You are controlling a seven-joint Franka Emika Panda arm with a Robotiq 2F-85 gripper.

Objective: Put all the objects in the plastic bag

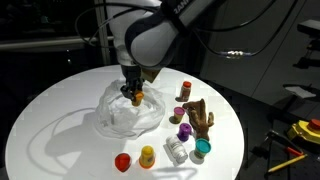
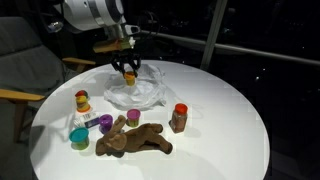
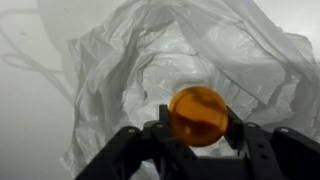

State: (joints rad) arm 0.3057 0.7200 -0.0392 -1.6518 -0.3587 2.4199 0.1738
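The orange toy (image 1: 137,97) is hanging well within the plastic bag's edges, so I keep lowering my gripper until the toy touches the crinkled plastic (image 2: 143,89), and then let go.
My gripper (image 3: 197,128) is shut on a round orange toy (image 3: 197,114), held right over the wrinkled translucent plastic bag (image 3: 140,60). In both exterior views the gripper (image 1: 133,95) (image 2: 128,72) hangs just above the bag (image 1: 118,118) (image 2: 145,95) at the back of the round white table. Beside the bag stand other objects: a brown stuffed moose (image 1: 199,117) (image 2: 135,141), a red-capped bottle (image 1: 185,91) (image 2: 179,118), a red cup (image 1: 122,162), a yellow toy (image 1: 147,156), a pink cup (image 1: 175,151), a teal one (image 1: 202,148) (image 2: 79,139) and a purple one (image 1: 184,130) (image 2: 105,122).
The white table (image 1: 50,130) (image 2: 230,130) ends in a curved edge all round. A chair (image 2: 20,60) stands off the table in an exterior view. Yellow tools (image 1: 305,130) lie on a dark surface beyond the table.
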